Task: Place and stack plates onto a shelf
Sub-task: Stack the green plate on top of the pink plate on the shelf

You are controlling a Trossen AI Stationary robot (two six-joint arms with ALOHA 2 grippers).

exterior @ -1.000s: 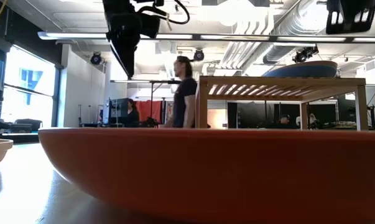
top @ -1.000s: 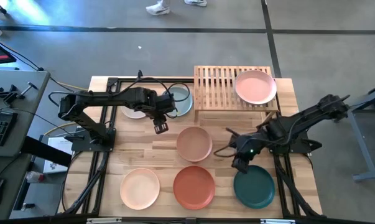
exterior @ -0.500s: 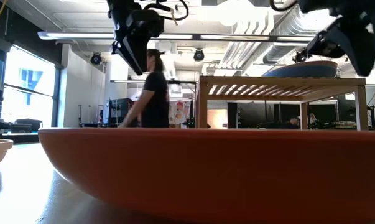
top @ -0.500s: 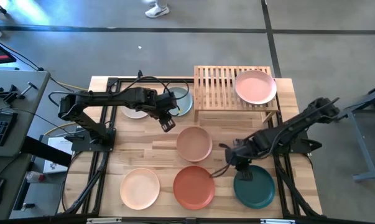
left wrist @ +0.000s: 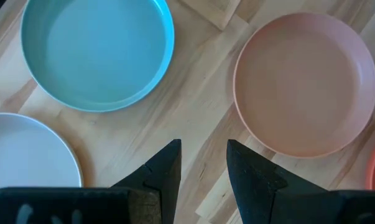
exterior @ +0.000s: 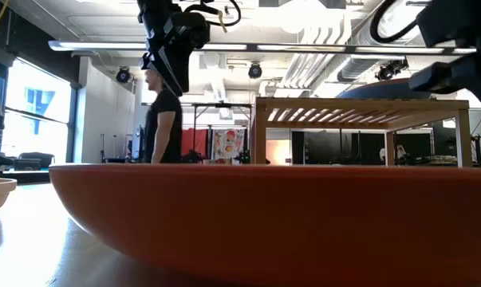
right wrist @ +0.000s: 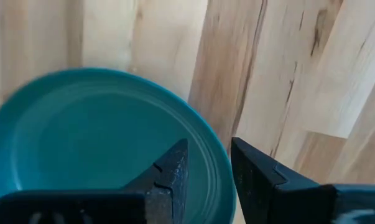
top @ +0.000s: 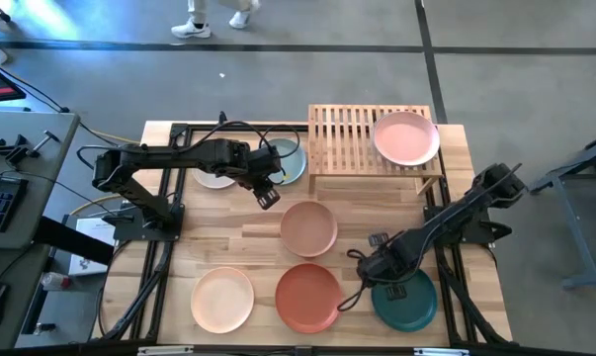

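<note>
My open right fingers straddle the dark green plate's rim (right wrist: 218,147) and should keep lowering until it's between them, then close.
Six plates lie flat on the wooden table: off-white (top: 213,177), blue (top: 290,158), tan-pink (top: 308,227), peach (top: 221,300), orange-red (top: 308,297) and dark green (top: 404,299). A pink plate (top: 406,138) rests on the right end of the slatted shelf (top: 342,138). My right gripper (right wrist: 209,167) points down, open, over the dark green plate's far rim (right wrist: 219,149). One finger stands over the plate's inside and the other over the table. My left gripper (left wrist: 203,163) hangs open above bare table between the blue plate (left wrist: 97,53) and the tan-pink plate (left wrist: 305,84).
The shelf stands at the table's far edge, its left half bare slats. In the low view the orange-red plate (exterior: 272,215) fills the foreground. Black frame rails (top: 164,257) and cables run along both table sides. A person (exterior: 162,119) stands in the room behind.
My right gripper has come down and toward the table's near edge, rolling as it went, and now hangs low over the dark green plate's far rim. My left gripper has rolled about its own axis while staying in place. No plate has moved.
</note>
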